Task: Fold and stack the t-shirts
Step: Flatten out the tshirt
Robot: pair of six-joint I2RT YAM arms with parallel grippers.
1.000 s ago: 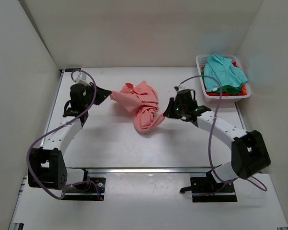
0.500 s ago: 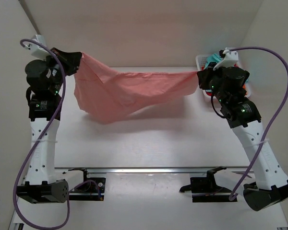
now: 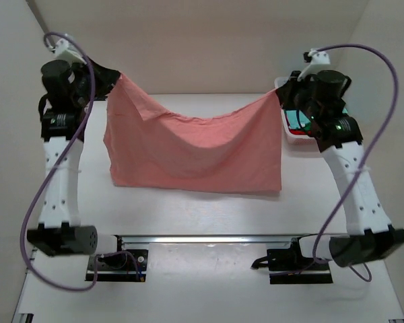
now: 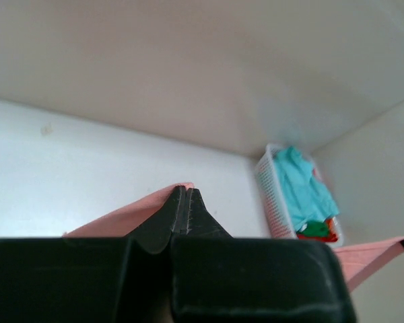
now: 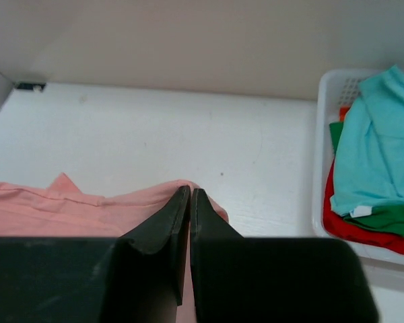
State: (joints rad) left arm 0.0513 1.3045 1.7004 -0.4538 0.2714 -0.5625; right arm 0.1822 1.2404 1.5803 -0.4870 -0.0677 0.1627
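Note:
The t-shirt's lower edge [image 3: 195, 190] hangs toward the metal bar, so my left gripper and right gripper should swing down nearer the bar [image 3: 202, 239], laying that edge beyond them.
A salmon-pink t-shirt [image 3: 195, 148] hangs spread out in the air between both raised arms, its lower edge near the table. My left gripper [image 3: 116, 75] is shut on its upper left corner and my right gripper [image 3: 277, 95] is shut on its upper right corner. In the left wrist view the closed left gripper [image 4: 184, 191] pinches pink cloth [image 4: 121, 219]. The right wrist view shows the right gripper [image 5: 190, 193] closed on the pink cloth [image 5: 67, 208]. More t-shirts, teal [image 5: 377, 148], green [image 5: 384, 219] and red [image 5: 363, 239], lie in the basket.
A white plastic basket [image 5: 321, 168] stands at the back right of the table, partly behind the right arm in the top view [image 3: 303, 138]. White walls enclose the table on three sides. A metal rail [image 3: 209, 239] runs along the near edge.
Both arms have lifted the pink t-shirt from a bundle on the table and pulled it apart. It now hangs flat and wide between them.

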